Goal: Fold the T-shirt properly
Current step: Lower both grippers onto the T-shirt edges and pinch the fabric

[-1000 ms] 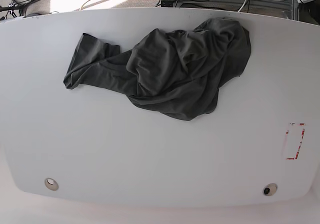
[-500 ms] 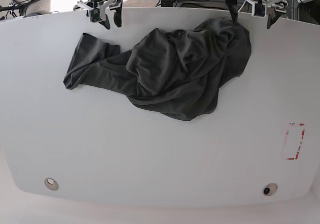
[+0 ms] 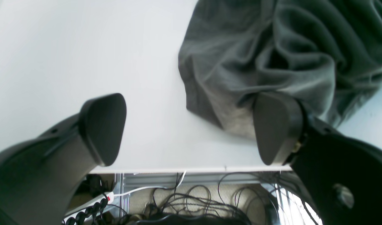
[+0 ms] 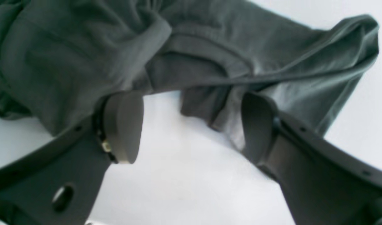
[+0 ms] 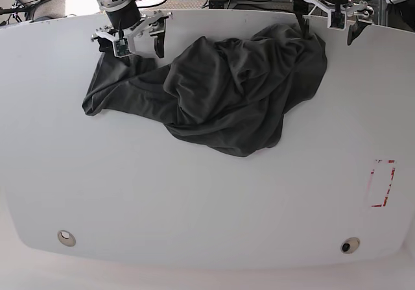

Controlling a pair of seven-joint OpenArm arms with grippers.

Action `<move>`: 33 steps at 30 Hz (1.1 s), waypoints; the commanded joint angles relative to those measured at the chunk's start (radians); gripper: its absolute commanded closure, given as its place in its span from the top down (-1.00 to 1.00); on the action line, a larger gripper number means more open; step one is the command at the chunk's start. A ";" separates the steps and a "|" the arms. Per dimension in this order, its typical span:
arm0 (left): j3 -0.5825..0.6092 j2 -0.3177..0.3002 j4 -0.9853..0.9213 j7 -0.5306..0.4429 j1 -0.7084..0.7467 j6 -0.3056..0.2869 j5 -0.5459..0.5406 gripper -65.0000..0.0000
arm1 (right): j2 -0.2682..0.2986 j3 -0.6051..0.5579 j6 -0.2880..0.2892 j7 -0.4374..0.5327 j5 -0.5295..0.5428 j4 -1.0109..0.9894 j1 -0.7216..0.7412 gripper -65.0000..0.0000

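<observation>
The T-shirt (image 5: 224,105) will stretch out into a long, tight piece when the robot pulls its two ends apart, because loose folds (image 5: 240,66) bunch up between those ends.
The T-shirt (image 5: 233,89) lies crumpled in a dark grey heap on the far half of the white table (image 5: 194,193). My right gripper (image 5: 141,48) hangs open over the shirt's left end. In the right wrist view its jaws (image 4: 191,125) straddle a hemmed fold of the T-shirt (image 4: 69,56) without closing on it. My left gripper (image 5: 329,29) stands wide open at the far table edge by the shirt's right end. In the left wrist view one finger (image 3: 277,128) is over the edge of the T-shirt (image 3: 272,56), the other over bare table (image 3: 69,47).
A red-marked rectangle (image 5: 381,183) sits near the table's right edge. Two round fittings (image 5: 66,238) (image 5: 350,245) lie near the front edge. Cables and a power strip (image 3: 94,206) hang beyond the far edge.
Both arms have come in from the far edge and lowered toward the shirt's two ends. The right gripper's jaws have spread wider. The shirt has not moved.
</observation>
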 commanded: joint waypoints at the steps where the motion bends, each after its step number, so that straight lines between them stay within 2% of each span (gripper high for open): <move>1: -0.002 -0.004 0.004 -0.022 0.015 0.005 0.003 0.84 | 0.022 0.010 -0.003 -0.023 0.006 0.017 0.045 0.43; 5: -0.005 -0.006 -0.008 -0.022 -0.012 0.005 0.003 0.84 | 0.041 0.099 -0.001 -0.149 0.020 0.017 0.108 0.43; 9: -0.036 -0.004 -0.028 -0.022 -0.021 0.005 0.003 0.84 | 0.038 0.185 0.006 -0.162 0.064 -0.014 0.146 0.43; 12: -0.039 -0.004 -0.052 -0.022 -0.039 0.005 0.003 0.84 | 0.038 0.240 0.036 -0.175 0.123 -0.036 0.182 0.43; 16: -0.059 -0.004 -0.076 -0.022 -0.067 0.005 0.001 0.84 | 0.036 0.303 0.088 -0.276 0.195 -0.103 0.241 0.43; 21: -0.066 -0.004 -0.085 -0.022 -0.077 0.005 -0.005 0.85 | 0.036 0.401 0.166 -0.325 0.290 -0.203 0.314 0.43; 26: -0.083 -0.004 -0.083 -0.022 -0.079 0.005 -0.006 0.85 | 0.039 0.452 0.166 -0.354 0.307 -0.244 0.335 0.43; 33: -0.097 -0.004 -0.046 -0.022 -0.091 0.005 -0.008 0.84 | 0.030 0.453 0.168 -0.402 0.316 -0.267 0.327 0.43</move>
